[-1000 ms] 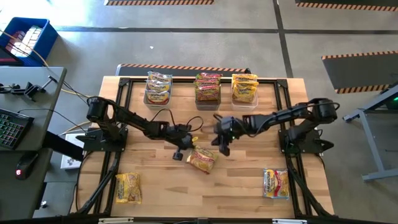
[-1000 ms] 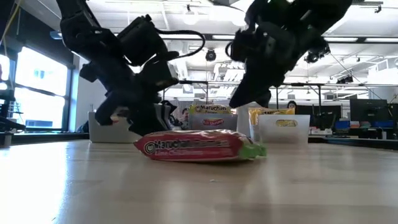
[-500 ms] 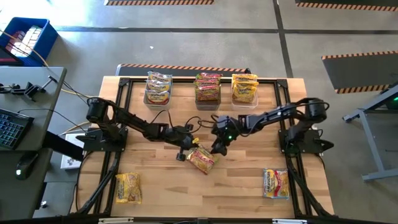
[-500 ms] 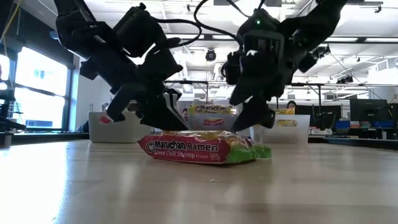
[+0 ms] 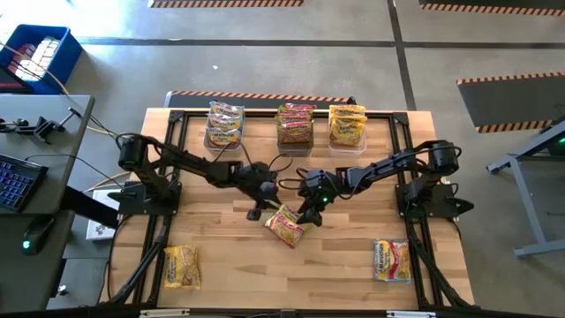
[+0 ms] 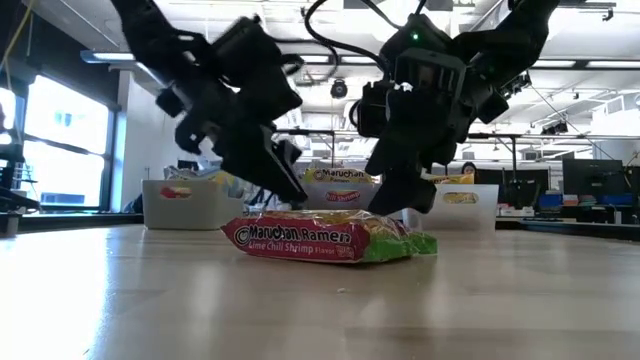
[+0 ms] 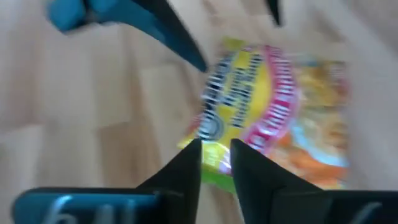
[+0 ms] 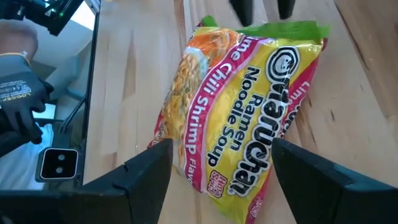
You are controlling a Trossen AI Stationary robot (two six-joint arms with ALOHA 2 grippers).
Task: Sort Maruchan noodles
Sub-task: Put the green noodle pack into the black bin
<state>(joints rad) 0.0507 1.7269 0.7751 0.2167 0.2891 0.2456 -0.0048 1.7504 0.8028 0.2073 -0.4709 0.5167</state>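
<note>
The robot's two grippers are crowding the Lime Chili Shrimp packet (image 5: 284, 227), so the left gripper should move back while the right gripper lifts the packet into the middle tub (image 5: 295, 133).
A Maruchan Lime Chili Shrimp packet (image 5: 284, 225), yellow with pink and a green end, lies flat on the table's middle; it also shows in the low view (image 6: 325, 237) and the right wrist view (image 8: 242, 106). My left gripper (image 5: 265, 208) points down at the packet's green end (image 8: 292, 28) with a narrow gap between its fingers (image 7: 216, 165). I cannot tell whether it touches the packet. My right gripper (image 5: 309, 212) is open wide just above the packet's right side, its fingers (image 8: 146, 171) standing apart on either side without touching it.
Three tubs with sorted packets stand along the far edge (image 5: 224, 128), (image 5: 295, 124), (image 5: 347, 124). Loose packets lie at the near left (image 5: 181, 265) and near right (image 5: 391, 261). A person's gloved hand (image 8: 15, 93) shows beyond the table.
My left gripper has gone up a little, staying near the packet's green end. My right gripper has gone toward the table's left edge and down over the packet. The packet has turned a little, and its printed side still faces the low view.
</note>
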